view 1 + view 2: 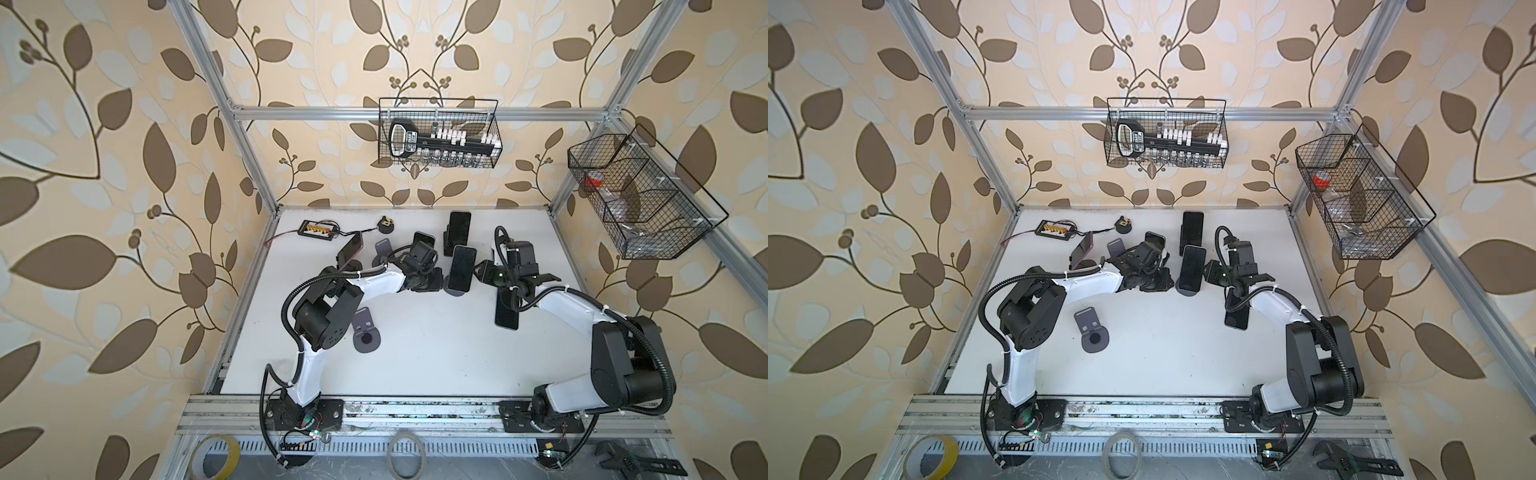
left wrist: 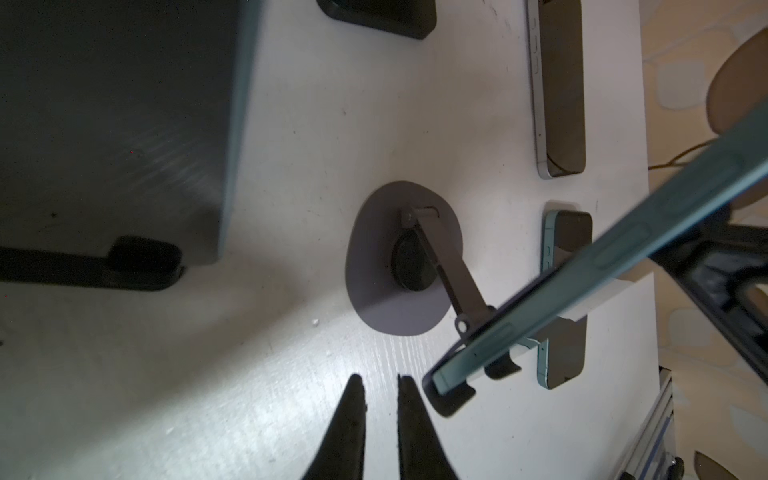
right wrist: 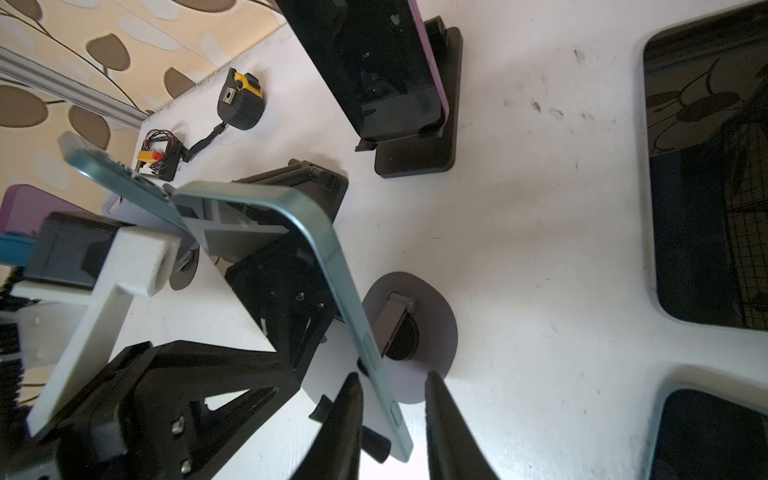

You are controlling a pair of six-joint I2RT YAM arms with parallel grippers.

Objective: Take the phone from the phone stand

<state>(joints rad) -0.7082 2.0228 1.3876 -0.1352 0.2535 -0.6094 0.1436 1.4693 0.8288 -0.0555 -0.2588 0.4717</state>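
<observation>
I should move my left gripper back out of the way before my right gripper opens and takes the phone across its upper half (image 1: 463, 258), because my left gripper is crowding the phone's side edge (image 1: 451, 272).
A teal-edged phone (image 1: 461, 268) (image 1: 1192, 266) leans on a grey phone stand with a round base (image 1: 457, 292) (image 1: 1187, 291) mid-table. In the right wrist view the phone (image 3: 332, 270) runs down in front of my right gripper's fingertips (image 3: 351, 386). The right gripper (image 3: 392, 380) (image 1: 475, 272) is opening beside the phone's right side, not yet around it. My left gripper (image 2: 380, 378) (image 1: 436, 279) is part open and empty, hovering over bare table just beside the stand's base (image 2: 374, 257), near the phone's lower corner (image 2: 582, 270).
Other phones stand on stands at the back (image 1: 459, 228) and back left (image 1: 351, 249). Two phones lie flat under the right arm (image 1: 507, 311). An empty grey stand (image 1: 365, 332) sits near the left arm. A connector board (image 1: 318, 228) lies at the far left. Wire baskets (image 1: 438, 133) hang on the frame.
</observation>
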